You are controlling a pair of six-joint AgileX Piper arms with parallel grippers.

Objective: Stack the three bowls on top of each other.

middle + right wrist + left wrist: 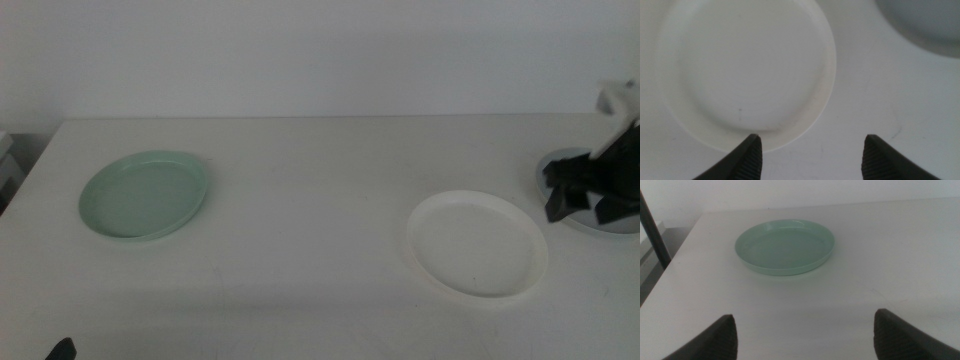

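The white bowl's shallow rim (478, 295) looks about the same width as the grey bowl (564, 157). The grey bowl will nest and cover it from sight when I stack them.
The mint green bowl (145, 193) lies at the table's left; it also shows in the left wrist view (785, 246). The white bowl (477, 243) lies right of the middle, and in the right wrist view (747, 70) it lies just beyond the jaws. The grey bowl (610, 228) lies at the far right edge, partly hidden by my right arm; part of it shows in the right wrist view (925, 22). My right gripper (580, 208) (810, 155) hangs open and empty over the grey bowl's near-left side. My left gripper (805, 335) is open and empty, short of the green bowl, with only a tip (60, 348) at the middle view's bottom edge.
The white table (320, 180) is bare between the green and white bowls. A white wall stands behind it. A dark post (652, 230) and a drop to the floor lie beyond the table's left edge.
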